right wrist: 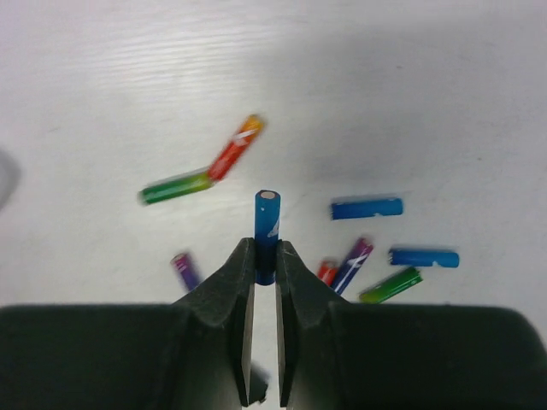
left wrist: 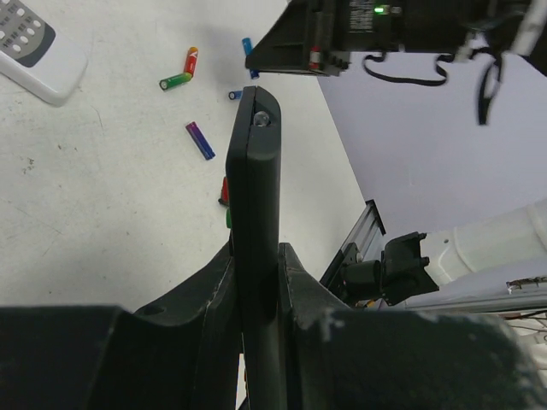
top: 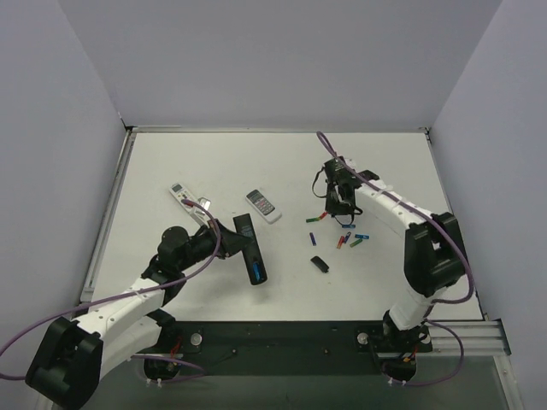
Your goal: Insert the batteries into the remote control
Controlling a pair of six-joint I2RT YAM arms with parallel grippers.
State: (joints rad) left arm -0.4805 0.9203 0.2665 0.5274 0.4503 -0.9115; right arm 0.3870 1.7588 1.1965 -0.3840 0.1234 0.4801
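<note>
The remote's open bay (top: 256,271) points up and has room (top: 261,269) beside its blue battery. My right gripper should go on carrying the held battery there until it seats.
My left gripper (top: 232,243) is shut on the long black remote control (top: 250,248) and holds it lifted over the table. In the left wrist view the remote (left wrist: 255,188) stands edge-on between the fingers of the left gripper (left wrist: 256,269). My right gripper (right wrist: 265,256) is shut on a blue battery (right wrist: 266,224) and holds it above the table. In the top view the right gripper (top: 337,207) is over the loose batteries (top: 346,240). Below it lie green (right wrist: 175,187), red (right wrist: 233,147), blue (right wrist: 367,207) and purple (right wrist: 352,265) batteries.
Two shorter white remotes (top: 190,201) (top: 263,206) lie at the left middle of the table. A small black piece (top: 320,264) lies near the batteries. White walls close in the table on three sides. A metal rail (top: 461,329) runs along the near edge.
</note>
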